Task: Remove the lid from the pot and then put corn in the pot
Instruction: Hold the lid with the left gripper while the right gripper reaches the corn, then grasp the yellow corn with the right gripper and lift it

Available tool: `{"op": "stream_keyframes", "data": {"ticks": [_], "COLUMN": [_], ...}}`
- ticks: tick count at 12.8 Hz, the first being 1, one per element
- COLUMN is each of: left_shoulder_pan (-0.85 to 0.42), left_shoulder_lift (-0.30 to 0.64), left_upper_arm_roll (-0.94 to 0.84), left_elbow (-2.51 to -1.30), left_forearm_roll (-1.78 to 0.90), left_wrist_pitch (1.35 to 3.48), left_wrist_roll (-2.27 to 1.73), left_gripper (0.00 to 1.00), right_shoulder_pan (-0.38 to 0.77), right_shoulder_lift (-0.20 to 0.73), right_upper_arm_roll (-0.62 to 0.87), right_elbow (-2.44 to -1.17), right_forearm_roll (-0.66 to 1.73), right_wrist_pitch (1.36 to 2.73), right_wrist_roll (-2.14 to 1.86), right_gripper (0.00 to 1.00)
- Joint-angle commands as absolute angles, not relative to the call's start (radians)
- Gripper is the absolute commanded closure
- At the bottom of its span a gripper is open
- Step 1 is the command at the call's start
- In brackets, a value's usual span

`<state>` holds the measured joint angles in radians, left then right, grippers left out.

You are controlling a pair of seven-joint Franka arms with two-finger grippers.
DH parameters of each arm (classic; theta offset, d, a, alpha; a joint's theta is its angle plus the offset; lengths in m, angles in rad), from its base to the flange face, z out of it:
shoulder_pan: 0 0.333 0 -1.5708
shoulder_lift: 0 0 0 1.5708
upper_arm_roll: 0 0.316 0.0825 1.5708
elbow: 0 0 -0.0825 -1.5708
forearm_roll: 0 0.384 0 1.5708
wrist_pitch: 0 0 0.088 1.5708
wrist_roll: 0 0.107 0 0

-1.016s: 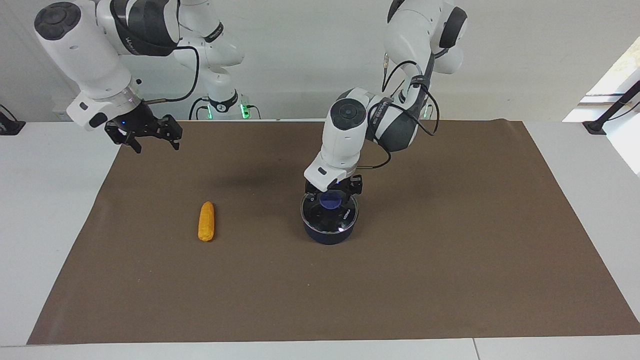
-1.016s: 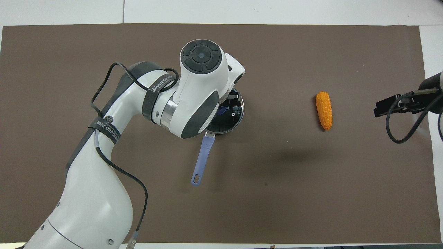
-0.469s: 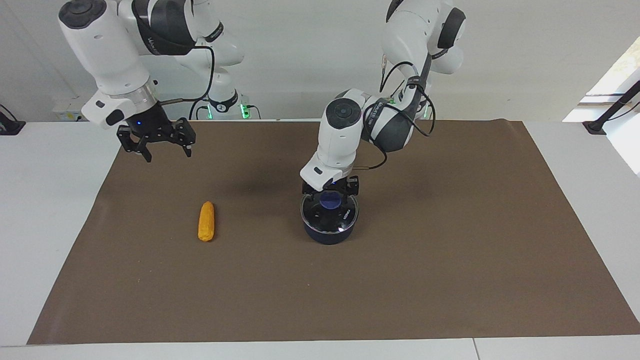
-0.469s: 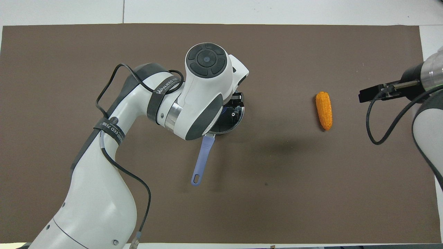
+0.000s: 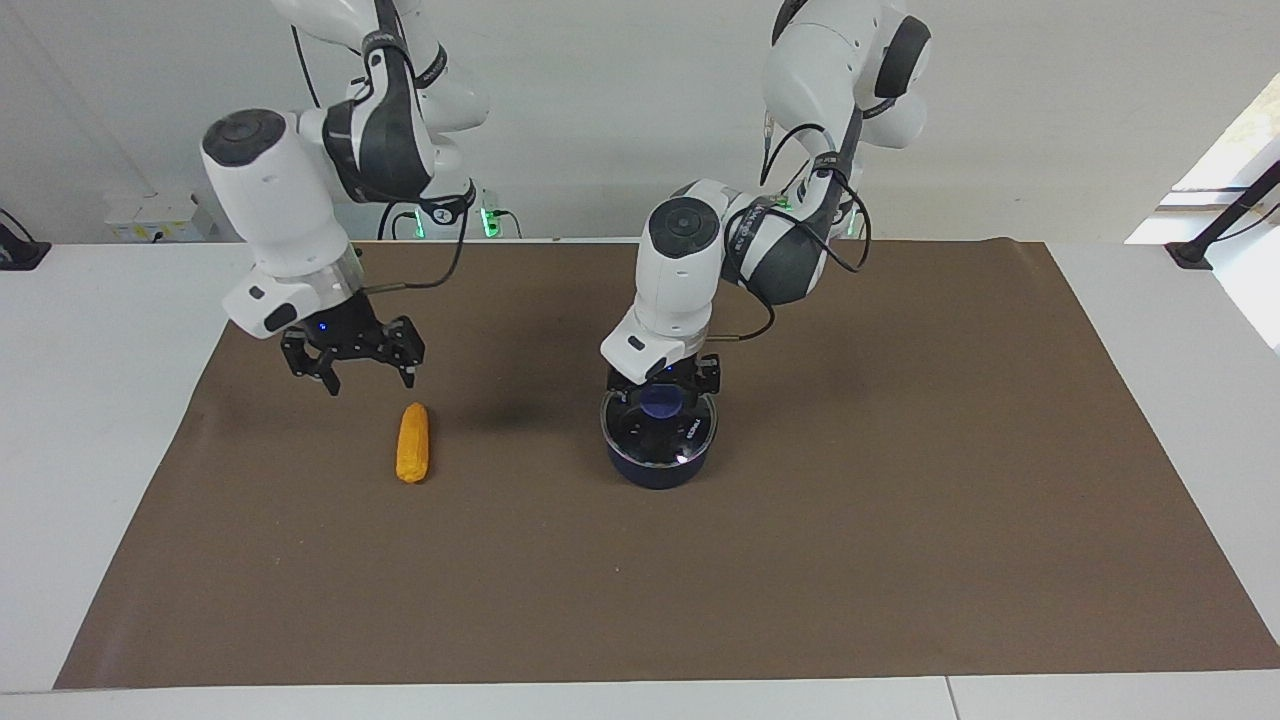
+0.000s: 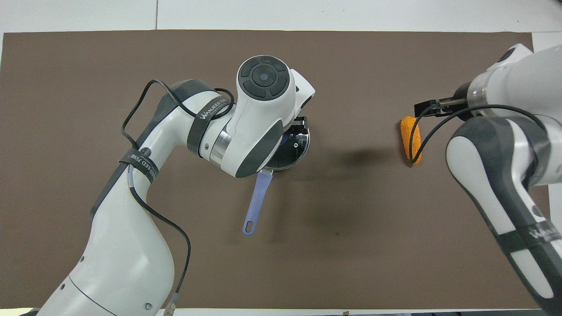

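My right gripper should grab the corn (image 5: 413, 443) first, because my left gripper is at the lid's knob (image 5: 661, 401), far from the corn. My left gripper will lift the lid aside after that.
The dark navy pot (image 5: 657, 468) stands mid-mat with the glass lid (image 5: 690, 432) on it. The lid's blue knob (image 5: 660, 401) is up. My left gripper (image 5: 661, 388) is down at the lid, open, a finger on either side of the knob. In the overhead view my left arm covers most of the pot; the lid's rim (image 6: 302, 151) and the blue handle (image 6: 256, 199) show. The orange-yellow corn (image 5: 412, 442) lies on the mat toward the right arm's end. My right gripper (image 5: 370, 386) is open and empty, in the air just beside the corn (image 6: 407, 131).
A brown mat (image 5: 900, 520) covers most of the white table (image 5: 90, 400). The pot's handle points toward the robots. My right arm's cable hangs across the corn in the overhead view.
My right gripper has swung in from the mat's edge and come down toward the corn. My left gripper has stayed at the lid's knob. The lid, pot and corn have not moved.
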<state>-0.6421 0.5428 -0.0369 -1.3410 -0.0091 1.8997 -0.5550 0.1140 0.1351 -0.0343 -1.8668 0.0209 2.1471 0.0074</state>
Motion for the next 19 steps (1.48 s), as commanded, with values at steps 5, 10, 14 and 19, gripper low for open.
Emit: {"op": "stream_keyframes", "data": {"ticks": [5,10,14,19], "left_shoulder_pan": [-0.658,-0.655,-0.655,-0.655], "left_shoulder_lift": [0.552,0.552,0.552,0.549], "left_upper_arm_roll": [-0.023,-0.023,-0.021,-0.023], "left_elbow": [-1.351,-1.35,-1.348,-1.341], "left_forearm_roll": [0.021,0.031,0.037,0.022], "left_wrist_pitch": [1.944,1.927,1.922,1.89], "left_wrist_roll": [-0.572,-0.569,-0.569,-0.569], "left_gripper": [0.03,0.3,0.48,0.92], "right_shoulder_pan": [0.094,0.1,0.104,0.106], "right_shoulder_lift": [0.245,0.301,0.299,0.269], "right_upper_arm_roll": [-0.032,-0.031,-0.031,-0.031], "right_elbow": [-2.003,-2.042,-2.034,-1.936], "right_forearm_roll": [0.032,0.035,0.037,0.078], "right_wrist_pitch": [2.382,2.413,2.379,2.258], "right_wrist_roll": [-0.045,-0.044,-0.038,-0.017], "right_gripper": [0.0,0.1,1.0,1.0]}}
